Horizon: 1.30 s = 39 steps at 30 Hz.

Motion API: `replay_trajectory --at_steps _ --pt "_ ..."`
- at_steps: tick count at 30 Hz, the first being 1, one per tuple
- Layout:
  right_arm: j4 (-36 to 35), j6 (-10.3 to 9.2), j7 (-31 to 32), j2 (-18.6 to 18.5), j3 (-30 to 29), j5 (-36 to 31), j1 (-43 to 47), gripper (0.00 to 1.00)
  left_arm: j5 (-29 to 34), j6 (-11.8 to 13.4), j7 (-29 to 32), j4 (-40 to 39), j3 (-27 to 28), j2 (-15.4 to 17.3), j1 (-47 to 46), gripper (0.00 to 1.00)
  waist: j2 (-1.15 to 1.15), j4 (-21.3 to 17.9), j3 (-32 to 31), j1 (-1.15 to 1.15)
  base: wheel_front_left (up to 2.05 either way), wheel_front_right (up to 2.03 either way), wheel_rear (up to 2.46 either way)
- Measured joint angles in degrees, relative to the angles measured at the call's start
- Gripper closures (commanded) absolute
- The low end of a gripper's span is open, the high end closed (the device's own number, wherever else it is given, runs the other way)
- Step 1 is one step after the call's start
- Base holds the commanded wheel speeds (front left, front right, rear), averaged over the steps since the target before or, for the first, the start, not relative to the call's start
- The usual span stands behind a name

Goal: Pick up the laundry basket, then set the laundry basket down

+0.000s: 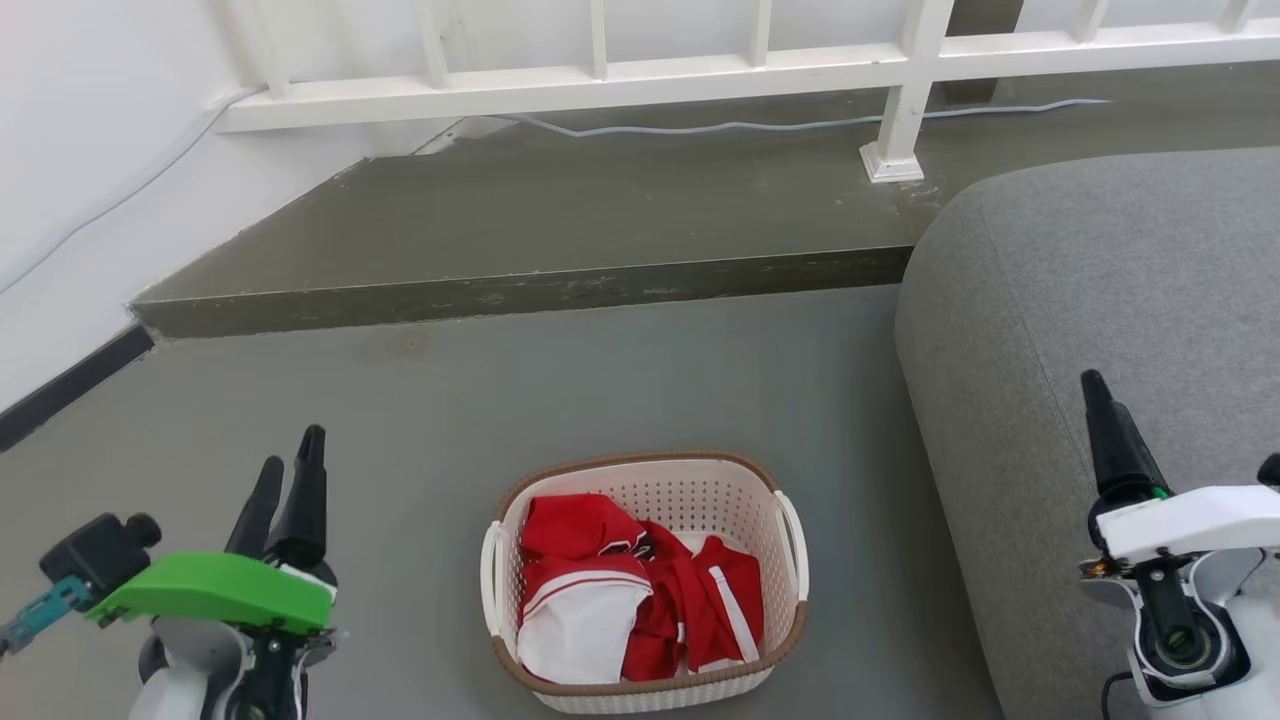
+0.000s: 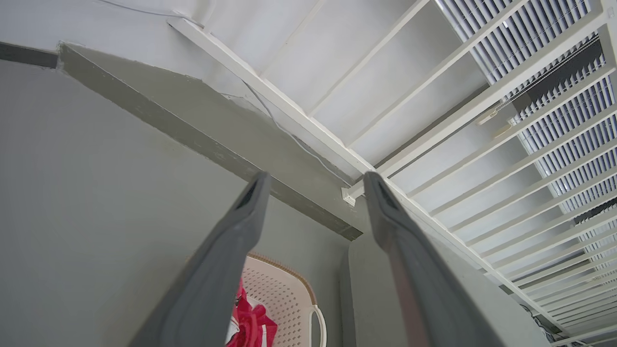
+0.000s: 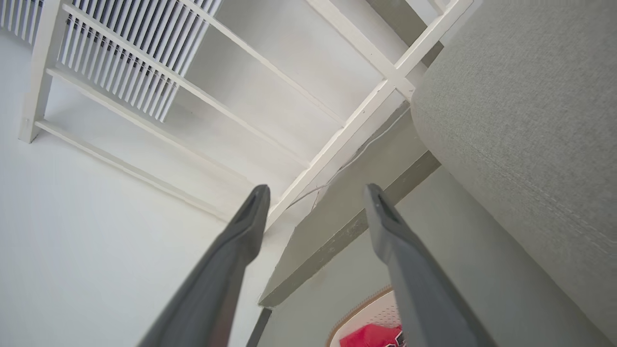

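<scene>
My two grippers will lift both of the white loop handles (image 1: 491, 581), and they will stay fixed and the laundry basket will stay level, because they run straight into the brown rim (image 1: 512, 493).
The laundry basket (image 1: 690, 497), cream-white and perforated with a brown rim, stands on the grey floor at bottom centre. Red and white clothes (image 1: 640, 600) lie inside it. It has white loop handles on the left (image 1: 489, 575) and right (image 1: 797, 545) sides. My left gripper (image 1: 292, 450) is open, apart from and to the left of the basket. On the other side my right gripper (image 1: 1183, 422) hovers open over the sofa edge. In the left wrist view the open left gripper (image 2: 315, 177) holds nothing, with the basket (image 2: 284, 299) low between the fingers. The right gripper (image 3: 315, 189) is likewise open, with the basket (image 3: 359, 313) at the bottom edge.
A grey sofa (image 1: 1100, 330) stands close to the basket's right side. A raised concrete step (image 1: 550, 290) crosses the floor behind the basket, with a white railing (image 1: 700, 75) and a cable (image 1: 750, 126) on it. A white wall (image 1: 70, 150) is at the left.
</scene>
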Motion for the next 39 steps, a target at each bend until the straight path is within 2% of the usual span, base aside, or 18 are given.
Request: replay_trajectory --at_steps 9,23,39 --pt "-0.7 -1.05 -1.6 -1.4 2.7 -8.8 -0.4 0.0 9.3 1.8 -1.3 -1.0 -3.0 1.5 -0.6 0.0 0.0 0.0 -0.1 0.0 0.0 0.0 0.0" --pt "-0.7 -3.96 -4.2 -2.8 6.9 -21.9 -1.0 0.0 22.8 4.9 -4.1 -2.5 -7.7 2.6 -1.2 0.0 0.0 -0.1 0.1 0.0 0.0 0.0 0.0" --pt "2.2 -5.55 -7.3 -3.1 10.5 -32.6 -1.0 0.0 32.2 7.3 -6.9 -2.0 -10.9 2.5 -1.2 0.0 0.0 -0.2 0.2 0.0 0.0 0.0 0.0"
